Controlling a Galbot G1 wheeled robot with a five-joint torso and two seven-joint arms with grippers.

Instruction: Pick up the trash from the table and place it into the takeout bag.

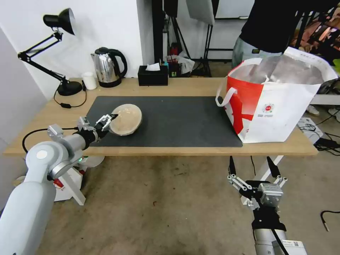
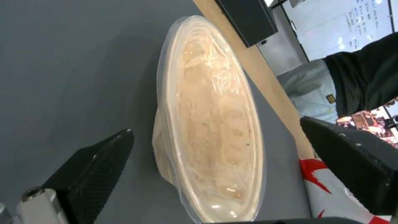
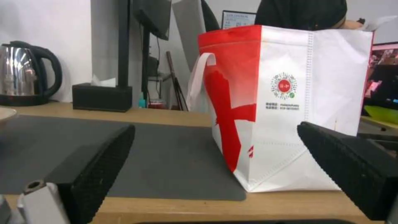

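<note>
I expect the film's clear edge, which hugs the bowl's rim, to keep the film on, so it will ride along when I lift the bowl by that rim.
A shallow beige round bowl [image 1: 125, 120] under clear film, the trash in view, sits on the dark grey mat [image 1: 184, 120] at the left of the table [image 1: 191, 86]. My left gripper [image 1: 109, 122] is at the bowl's left rim, open. In the left wrist view the bowl [image 2: 207, 109] lies between the spread fingers [image 2: 99, 161], and the gripper [image 2: 217, 127] does not pinch it. The takeout bag [image 1: 279, 106] stands open at the table's right end. My right gripper [image 1: 252, 164] is open in front of the table's front edge, facing the bag [image 3: 290, 93].
Along the back edge stand a black desk lamp [image 1: 60, 21], a small white cup [image 1: 89, 80], a steel kettle [image 1: 108, 67] and a black tissue box [image 1: 153, 76]. A person stands behind the bag. Cables lie on the floor at the right.
</note>
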